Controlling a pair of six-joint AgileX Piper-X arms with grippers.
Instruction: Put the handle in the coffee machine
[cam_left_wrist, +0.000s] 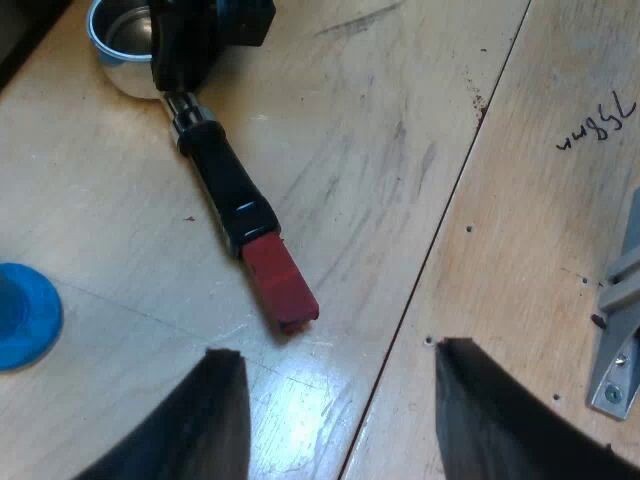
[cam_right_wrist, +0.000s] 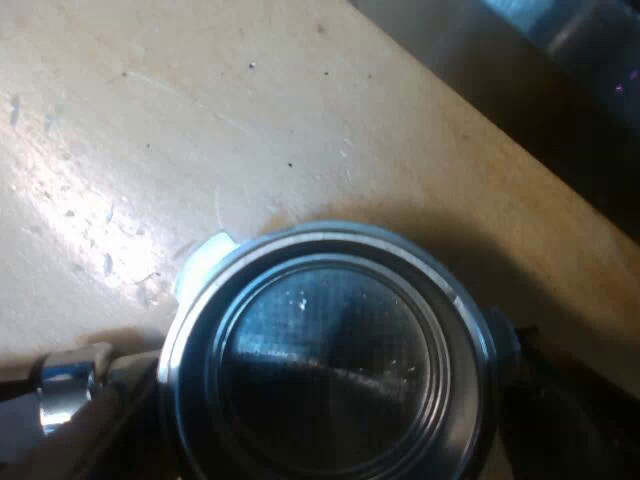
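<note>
I expect the holder to twist into the machine and stay hanging when I turn it, because the black handle (cam_left_wrist: 224, 182) sticks out sideways from the round basket (cam_left_wrist: 127, 42).
The metal holder (cam_left_wrist: 215, 170) lies flat on the wooden table (cam_left_wrist: 380, 120), its black handle ending in a red tip (cam_left_wrist: 280, 280). My left gripper (cam_left_wrist: 340, 347) hovers open above the table, a short way off the red tip, with nothing between its fingers. My right gripper (cam_left_wrist: 190, 60) is down at the holder's neck, where the handle meets the round basket (cam_left_wrist: 125, 40). In the right wrist view the holder's basket (cam_right_wrist: 325, 350) is seen from straight above, very close, with its shiny neck (cam_right_wrist: 70, 385) sticking out to one side.
A blue tamper (cam_left_wrist: 25, 315) stands on the table beside the handle. A grey metal bracket (cam_left_wrist: 620, 330) is fixed to the board beyond a seam in the tabletop. The edge of a dark metal machine (cam_right_wrist: 520, 120) runs near the basket.
</note>
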